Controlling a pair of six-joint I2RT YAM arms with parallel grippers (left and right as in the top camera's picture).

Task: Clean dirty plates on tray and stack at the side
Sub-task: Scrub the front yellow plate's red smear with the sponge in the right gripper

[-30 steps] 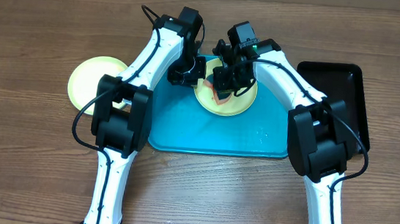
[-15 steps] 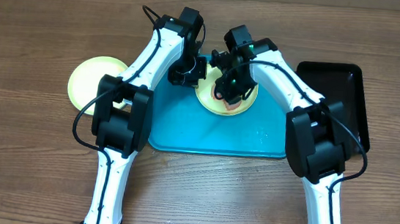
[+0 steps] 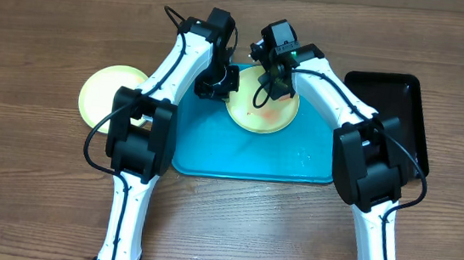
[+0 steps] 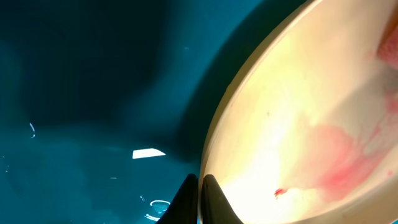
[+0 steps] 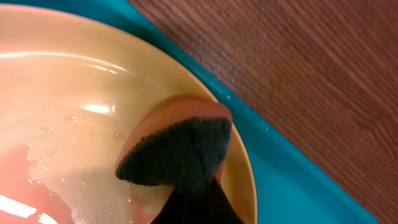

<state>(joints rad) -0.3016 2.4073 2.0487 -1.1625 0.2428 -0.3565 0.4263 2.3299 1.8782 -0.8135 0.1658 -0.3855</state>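
My right gripper already has the sponge against the plate's far rim (image 5: 234, 132) while pink smears (image 4: 348, 163) are further in, so it should wipe the sponge back toward my left gripper.
A yellow-green-rimmed plate (image 3: 271, 118) with pink smears lies at the back of the turquoise tray (image 3: 213, 149). My left gripper (image 3: 224, 87) is shut on the plate's left rim; the left wrist view shows the fingers (image 4: 200, 190) pinching the rim of the plate (image 4: 298, 124). My right gripper (image 3: 272, 81) is shut on an orange sponge (image 5: 177, 149) with a dark scouring face, pressed on the wet plate (image 5: 68, 118) near its far rim. A second yellow-green plate (image 3: 109, 93) lies on the table to the left of the tray. No light-blue plate shows.
A narrow black tray (image 3: 401, 104) stands right of the turquoise tray. Brown wooden table (image 3: 31, 179) lies all around. The turquoise tray's front half is wet and bare (image 3: 298, 158). Its rim (image 5: 280, 168) runs close behind the sponge.
My right gripper has moved the sponge from the plate's middle toward its far rim. The left gripper and the plate have stayed put.
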